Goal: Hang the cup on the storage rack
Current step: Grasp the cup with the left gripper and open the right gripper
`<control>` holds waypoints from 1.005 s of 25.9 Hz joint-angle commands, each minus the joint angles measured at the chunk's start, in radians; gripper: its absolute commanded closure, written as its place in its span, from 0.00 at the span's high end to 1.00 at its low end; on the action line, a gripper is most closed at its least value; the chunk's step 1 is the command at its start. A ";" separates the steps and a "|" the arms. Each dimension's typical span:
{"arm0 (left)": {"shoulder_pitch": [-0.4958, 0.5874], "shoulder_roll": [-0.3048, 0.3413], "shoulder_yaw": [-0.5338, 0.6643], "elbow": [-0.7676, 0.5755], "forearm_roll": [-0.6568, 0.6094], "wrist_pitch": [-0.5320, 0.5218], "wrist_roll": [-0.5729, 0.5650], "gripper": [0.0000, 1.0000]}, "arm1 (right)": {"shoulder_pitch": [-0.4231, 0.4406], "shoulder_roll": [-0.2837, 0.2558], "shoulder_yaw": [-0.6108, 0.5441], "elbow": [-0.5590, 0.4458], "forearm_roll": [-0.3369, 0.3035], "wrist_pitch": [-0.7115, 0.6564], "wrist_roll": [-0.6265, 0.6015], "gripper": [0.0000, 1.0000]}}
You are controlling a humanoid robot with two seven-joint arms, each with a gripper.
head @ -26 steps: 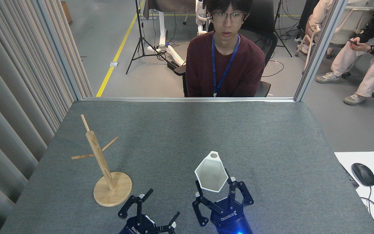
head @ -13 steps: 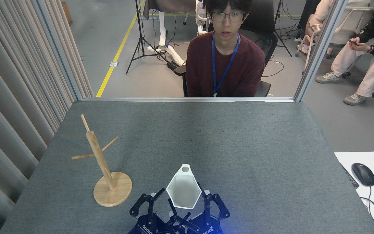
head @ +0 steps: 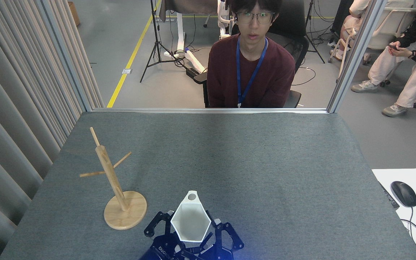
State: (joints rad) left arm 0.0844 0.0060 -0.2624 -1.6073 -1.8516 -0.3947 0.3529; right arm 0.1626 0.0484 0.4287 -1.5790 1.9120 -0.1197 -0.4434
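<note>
The cup's handle (head: 191, 221) shows a round hole (head: 191, 197) past the cup's rim, so I expect the cup to hang by it, opening toward me, when I bring it onto a peg.
The white faceted cup (head: 190, 222) is held just above the table's near edge, mouth facing me and its pierced tab handle (head: 192, 196) pointing away. My right gripper (head: 208, 236) is shut on the cup's lower body from the right, with one finger (head: 218, 227) showing beside it. My left gripper (head: 181, 233) reaches in from the left with its jaws spread; one fingertip (head: 169, 214) is at the cup's left side and the other is largely hidden under the cup. The wooden storage rack (head: 111, 175) stands to the left on its disc base (head: 125, 215), its pegs bare.
A person in a maroon sweater (head: 250, 70) sits behind the table's far edge (head: 208, 110). A ribbed curtain wall (head: 16, 119) runs along the left. On the right, a white desk carries a computer mouse (head: 404, 193).
My right gripper has carried the cup left and towards me. My left gripper has moved right to meet it, and the two grippers now overlap under the cup.
</note>
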 commanded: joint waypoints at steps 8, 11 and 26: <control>-0.005 0.011 0.000 -0.022 -0.001 -0.004 0.000 0.38 | 0.002 0.001 0.018 0.004 0.018 0.000 -0.001 0.46; -0.015 0.012 0.000 -0.019 -0.008 -0.001 -0.003 0.36 | 0.002 0.002 0.013 0.004 0.015 0.000 -0.003 0.81; 0.000 0.000 0.006 -0.013 -0.032 0.017 -0.005 0.37 | -0.009 0.014 -0.021 -0.187 -0.335 0.011 -0.047 0.99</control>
State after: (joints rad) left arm 0.0756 0.0092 -0.2601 -1.6199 -1.8787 -0.3868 0.3485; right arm 0.1608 0.0542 0.4358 -1.7270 1.7351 -0.1169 -0.4926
